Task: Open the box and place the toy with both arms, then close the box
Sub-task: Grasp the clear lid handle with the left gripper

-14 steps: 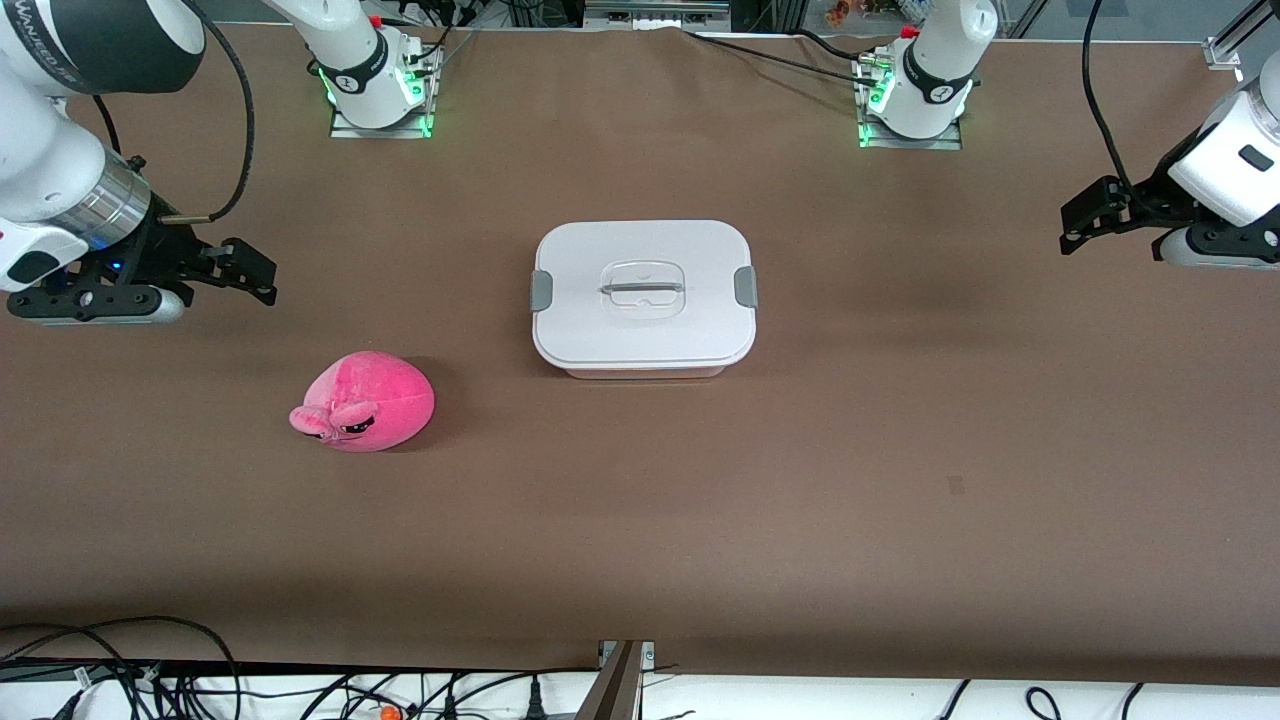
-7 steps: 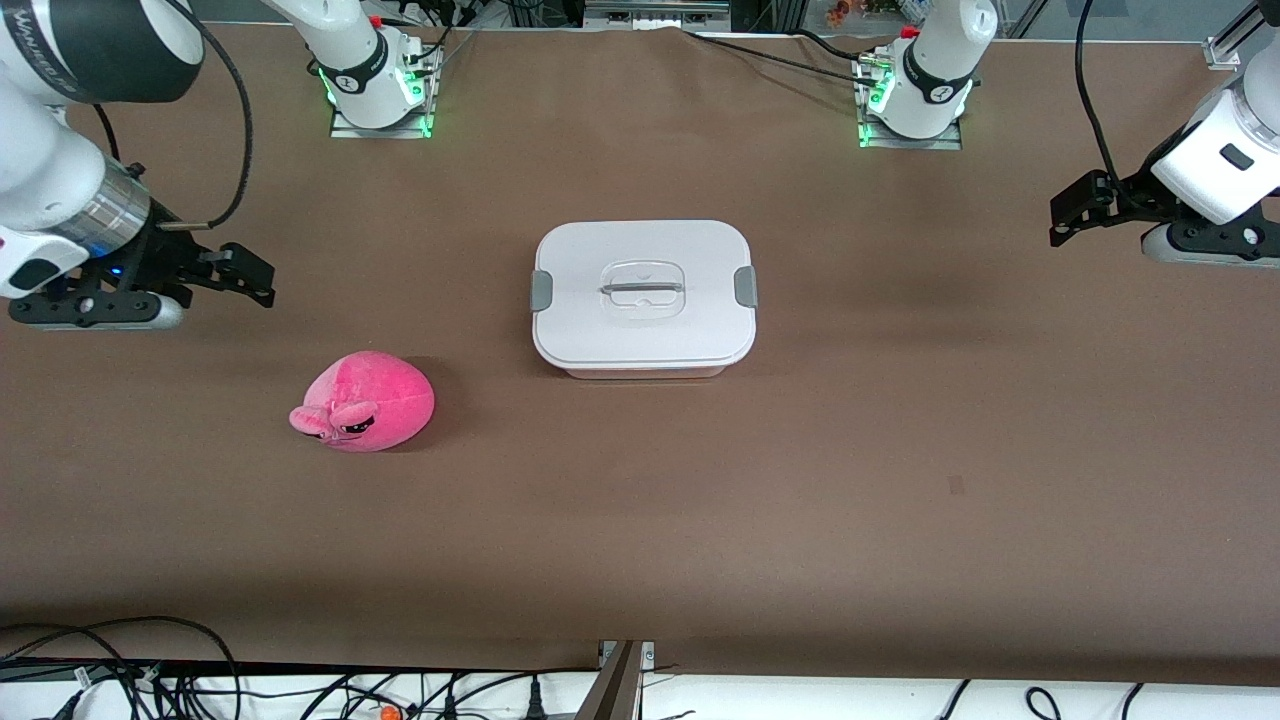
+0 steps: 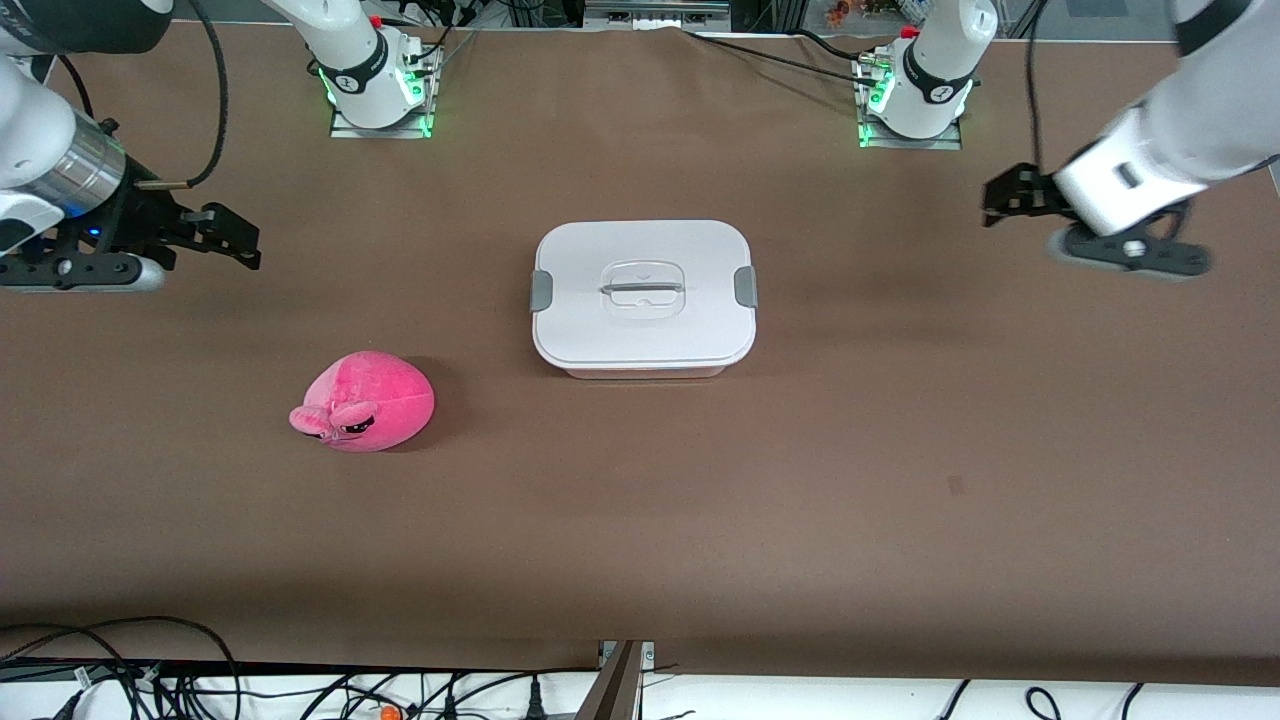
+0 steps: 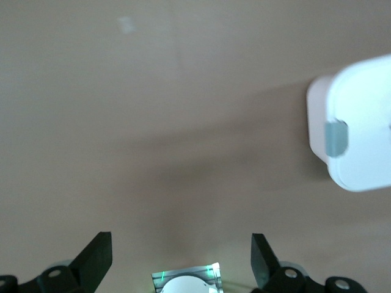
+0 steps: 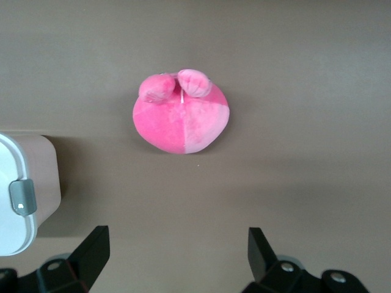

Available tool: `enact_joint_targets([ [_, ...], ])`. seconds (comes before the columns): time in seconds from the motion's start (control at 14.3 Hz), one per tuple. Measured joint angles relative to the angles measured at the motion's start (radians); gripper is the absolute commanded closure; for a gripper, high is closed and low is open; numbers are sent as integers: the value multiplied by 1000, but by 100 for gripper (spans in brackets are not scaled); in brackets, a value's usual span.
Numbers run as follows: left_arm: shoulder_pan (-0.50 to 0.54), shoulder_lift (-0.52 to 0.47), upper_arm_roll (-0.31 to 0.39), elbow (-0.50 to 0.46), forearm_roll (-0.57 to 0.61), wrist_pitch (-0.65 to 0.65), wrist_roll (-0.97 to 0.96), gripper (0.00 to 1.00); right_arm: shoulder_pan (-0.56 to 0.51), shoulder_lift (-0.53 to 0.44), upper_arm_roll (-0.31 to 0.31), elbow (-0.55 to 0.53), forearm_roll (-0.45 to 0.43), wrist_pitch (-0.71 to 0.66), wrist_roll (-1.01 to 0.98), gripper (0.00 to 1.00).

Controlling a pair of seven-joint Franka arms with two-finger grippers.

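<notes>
The white lid covers the box, so I should lift it off with my left gripper by its clear handle before my right gripper brings the hot-pink toy.
The box stands mid-table, its white lid on, with a grey clip at each end and a clear handle on top. The hot-pink toy lies on the table nearer the front camera, toward the right arm's end. My right gripper is open and empty, up over the table at that end. In the right wrist view it is short of the toy and the box's end. My left gripper is open and empty, up over the left arm's end. In its wrist view the box lies off to one side.
The brown table bears only the box and the toy. The two arm bases with green lights stand along the edge farthest from the front camera. Cables lie off the edge nearest it.
The left gripper has swung in toward the box's end of the table. The right gripper has drifted a little toward the bases. Box and toy have not moved.
</notes>
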Motion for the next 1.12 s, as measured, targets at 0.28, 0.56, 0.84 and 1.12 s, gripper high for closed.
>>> enact_joint_targets([
  [0.28, -148, 135, -86, 38, -2, 25, 57, 0, 2, 2, -4, 0, -1, -7, 0, 0],
  [0.56, -290, 344, -96, 214, -2, 53, 165, 0, -2, 12, -27, -1, -52, -15, 0, 0],
  [0.84, -332, 463, -96, 286, -28, 209, 382, 0, -3, 13, -43, -1, -54, -48, 1, 0],
  [1.12, -434, 530, -98, 281, -39, 353, 412, 0, -1, 10, -39, 3, 3, -38, 1, 0],
])
